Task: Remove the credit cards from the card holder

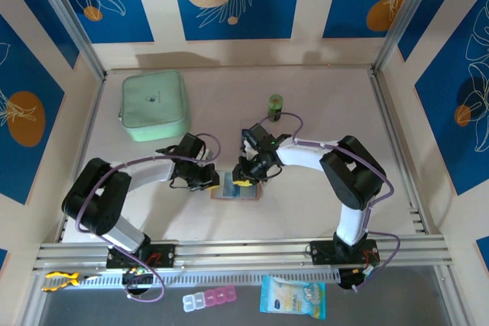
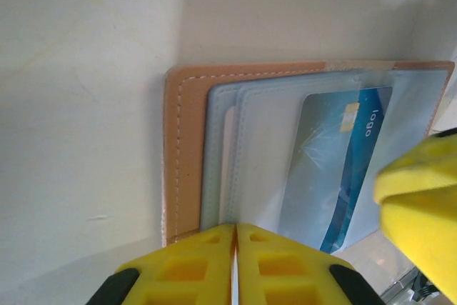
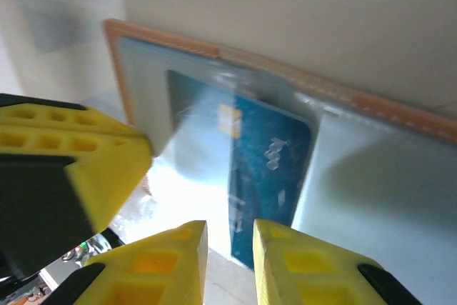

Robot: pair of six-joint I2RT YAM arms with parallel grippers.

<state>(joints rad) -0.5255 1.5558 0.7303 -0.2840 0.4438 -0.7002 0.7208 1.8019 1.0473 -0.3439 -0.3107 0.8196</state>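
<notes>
I should hold the pocket's page point(image 2: 258, 194) down with my left gripper while my right gripper pulls out the blue card point(image 2: 318, 155), because much of the card is inside the clear pocket.
The card holder point(image 1: 236, 190) lies spread open on the table between the two arms, tan outside point(image 2: 180, 141), grey-blue pockets up. A dark blue credit card point(image 2: 346, 169) sticks partway out of a clear pocket; the right wrist view has it as a blue card point(image 3: 270, 169) too. My left gripper point(image 2: 235, 237) is shut, its tips down on the holder's left pocket edge. My right gripper point(image 3: 230, 237) stands narrowly open over the card's protruding end, with nothing pinched. One of the left gripper's yellow fingers point(image 3: 71, 162) sits just left of the card.
A mint-green zip case point(image 1: 155, 104) lies at the back left and a small green object point(image 1: 276, 103) stands behind the holder. In front of the rail lie a pill box point(image 1: 209, 298) and a blue packet point(image 1: 293, 297).
</notes>
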